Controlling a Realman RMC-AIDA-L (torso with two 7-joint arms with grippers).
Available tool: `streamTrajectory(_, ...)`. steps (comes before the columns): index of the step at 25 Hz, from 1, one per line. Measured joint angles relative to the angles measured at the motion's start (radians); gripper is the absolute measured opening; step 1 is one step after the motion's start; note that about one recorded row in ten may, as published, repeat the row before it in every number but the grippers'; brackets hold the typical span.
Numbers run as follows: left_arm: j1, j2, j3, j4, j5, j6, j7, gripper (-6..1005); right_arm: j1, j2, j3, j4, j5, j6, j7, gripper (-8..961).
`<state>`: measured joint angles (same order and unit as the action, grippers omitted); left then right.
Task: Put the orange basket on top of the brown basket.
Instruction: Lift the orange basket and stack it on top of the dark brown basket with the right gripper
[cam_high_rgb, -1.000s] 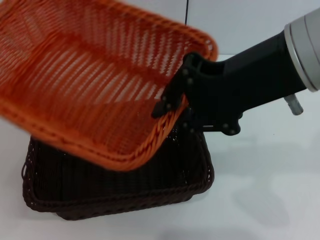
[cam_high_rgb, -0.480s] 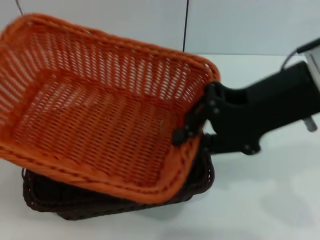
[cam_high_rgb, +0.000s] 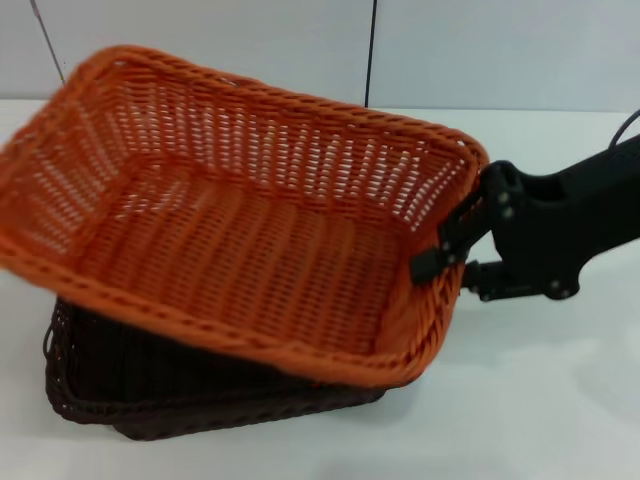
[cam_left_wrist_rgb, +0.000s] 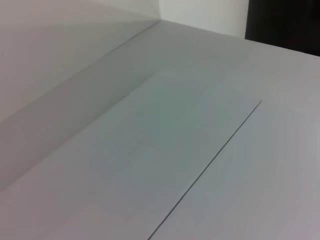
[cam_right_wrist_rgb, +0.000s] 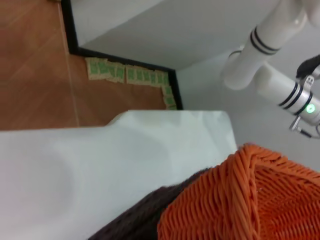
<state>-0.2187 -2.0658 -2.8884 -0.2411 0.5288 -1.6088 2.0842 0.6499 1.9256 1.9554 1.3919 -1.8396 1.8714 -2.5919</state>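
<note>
The orange basket's base (cam_high_rgb: 245, 265) is hanging above the brown basket's opening (cam_high_rgb: 165, 355), so the robot's right gripper goes on lowering the orange basket until it rests there, and then lets go.
The orange basket (cam_high_rgb: 250, 240) hangs tilted over the brown basket (cam_high_rgb: 150, 385), its left end raised and its near edge low over the brown one's rim. Whether the two touch I cannot tell. My right gripper (cam_high_rgb: 450, 262) is shut on the orange basket's right rim, one finger inside the wall and one outside. The brown basket stands on the white table, mostly covered, with only its front and left sides showing. In the right wrist view an orange basket (cam_right_wrist_rgb: 250, 200) corner sits above the brown basket (cam_right_wrist_rgb: 135, 217) edge. My left gripper is out of view.
White table (cam_high_rgb: 540, 400) spreads to the right and in front of the baskets. A pale wall (cam_high_rgb: 500, 50) stands behind them. The right wrist view shows the table's edge, brown floor (cam_right_wrist_rgb: 35, 65) beyond it, and the left arm (cam_right_wrist_rgb: 270, 65) raised far off.
My right gripper has carried the orange basket rightward and turned it flatter, so it now covers most of the brown basket. The brown basket has not moved.
</note>
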Motion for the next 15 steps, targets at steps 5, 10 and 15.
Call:
streamTrajectory(5, 0.001, 0.0, 0.0, 0.024, -0.005, -0.01, 0.001, 653, 0.054, -0.022, 0.025, -0.141, -0.037, 0.0, -0.101, 163)
streamTrajectory(10, -0.003, 0.0, 0.0, 0.031, -0.024, -0.029, 0.002, 653, 0.094, -0.01, 0.018, -0.187, -0.1, -0.002, -0.09, 163)
streamTrajectory(15, -0.003, 0.0, 0.0, 0.031, -0.028, -0.032, 0.003, 653, 0.113, 0.008, 0.011, -0.186, -0.132, -0.014, -0.012, 163)
